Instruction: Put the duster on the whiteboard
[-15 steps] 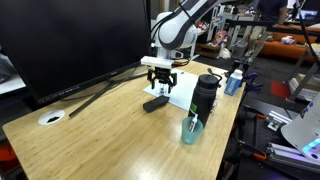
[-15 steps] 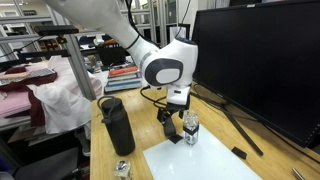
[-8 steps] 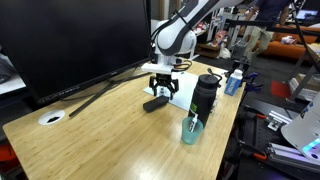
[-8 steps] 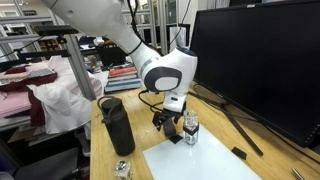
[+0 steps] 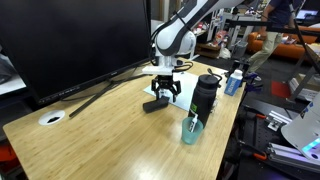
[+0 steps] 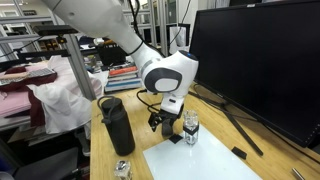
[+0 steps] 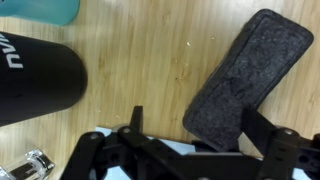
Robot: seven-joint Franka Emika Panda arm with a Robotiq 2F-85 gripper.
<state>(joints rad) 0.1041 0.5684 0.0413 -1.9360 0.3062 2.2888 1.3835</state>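
Next, I move my gripper across and turn it in line with the duster (image 7: 246,80) before it closes, because the duster lies at a slant with one finger over its long edge (image 7: 261,98).
The duster (image 7: 245,75) is a black oblong felt block lying flat on the wooden table. In the wrist view its near end lies between my open fingers. It also shows in both exterior views (image 5: 155,103) (image 6: 238,153), just off the whiteboard's edge. The whiteboard (image 6: 200,162) is a thin white sheet on the table, seen in an exterior view (image 5: 186,96) and as a sliver in the wrist view (image 7: 190,150). My gripper (image 5: 163,92) (image 6: 163,128) (image 7: 195,122) is open and empty, low over the table near the duster.
A tall black bottle (image 5: 206,95) (image 6: 117,125) (image 7: 35,75) stands beside the whiteboard. A teal cup (image 5: 191,130) and a small clear bottle (image 6: 190,128) stand nearby. A huge black monitor (image 5: 70,40) on a slanted stand lines one side.
My gripper has come down toward the table and the duster, staying open. The duster and whiteboard have not moved.
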